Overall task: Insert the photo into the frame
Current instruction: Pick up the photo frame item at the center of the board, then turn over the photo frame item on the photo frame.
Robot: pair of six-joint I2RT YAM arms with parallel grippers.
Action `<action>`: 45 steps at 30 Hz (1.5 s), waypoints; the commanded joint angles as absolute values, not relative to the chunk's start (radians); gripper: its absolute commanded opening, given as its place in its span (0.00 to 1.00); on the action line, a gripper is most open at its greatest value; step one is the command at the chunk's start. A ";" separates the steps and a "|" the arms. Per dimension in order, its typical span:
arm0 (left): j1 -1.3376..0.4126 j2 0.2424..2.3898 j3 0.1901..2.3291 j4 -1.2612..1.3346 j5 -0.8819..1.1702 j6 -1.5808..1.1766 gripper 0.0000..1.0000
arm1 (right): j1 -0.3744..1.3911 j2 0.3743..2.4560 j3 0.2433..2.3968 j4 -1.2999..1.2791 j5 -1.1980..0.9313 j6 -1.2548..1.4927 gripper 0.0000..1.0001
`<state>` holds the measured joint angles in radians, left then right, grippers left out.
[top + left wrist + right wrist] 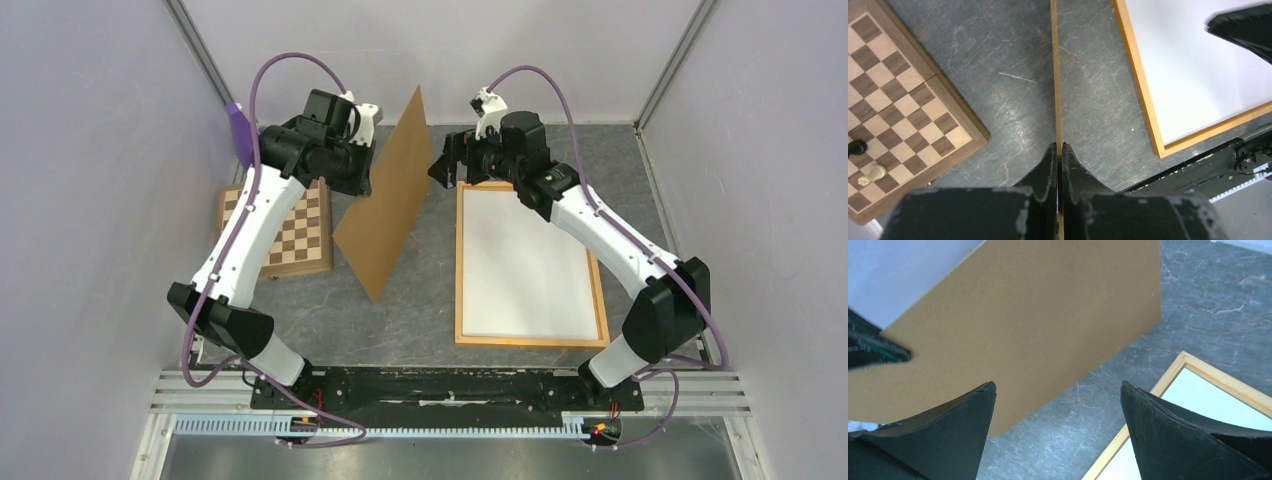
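The backing board's broad side (392, 198) is at a slant across my open right gripper's fingers, so my right gripper should line up with and grip the same edge of the backing board that my left gripper holds, further outward.
A plain brown backing board (385, 200) stands on edge, tilted, in the middle of the table. My left gripper (365, 165) is shut on its upper left edge. In the left wrist view the jaws (1059, 146) pinch the board's thin edge (1054, 75). The frame (460, 260), light orange wood, lies flat at the right with a plain white sheet (525, 265) filling it. No printed face of the photo shows. My right gripper (445, 165) hovers open over the frame's far left corner, just right of the board (1038, 315), with nothing between its fingertips (1058, 385).
A brown-and-white chessboard (290, 230) lies at the left, with a black piece (855, 147) and a white piece (872, 173) on it. A purple object (240, 135) sits by the left wall. Grey walls close in on three sides.
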<state>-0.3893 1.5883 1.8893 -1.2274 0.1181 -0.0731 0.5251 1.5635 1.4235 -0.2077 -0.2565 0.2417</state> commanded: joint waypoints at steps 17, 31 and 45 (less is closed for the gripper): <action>-0.702 1.575 1.741 -0.993 -0.057 -0.180 0.02 | 0.379 1.629 1.523 -0.051 -0.450 0.617 0.98; -0.803 1.622 1.753 -0.938 -0.107 -0.208 0.02 | 0.374 1.615 1.402 -0.094 -0.381 0.621 0.94; -0.867 1.658 1.787 -0.911 -0.072 -0.219 0.38 | 0.361 1.563 1.319 -0.071 -0.368 0.604 0.87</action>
<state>-0.8528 1.6344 1.7676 -0.9382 -0.1165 -0.1680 0.3691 1.5978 1.3193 -0.0807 -0.3832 0.6228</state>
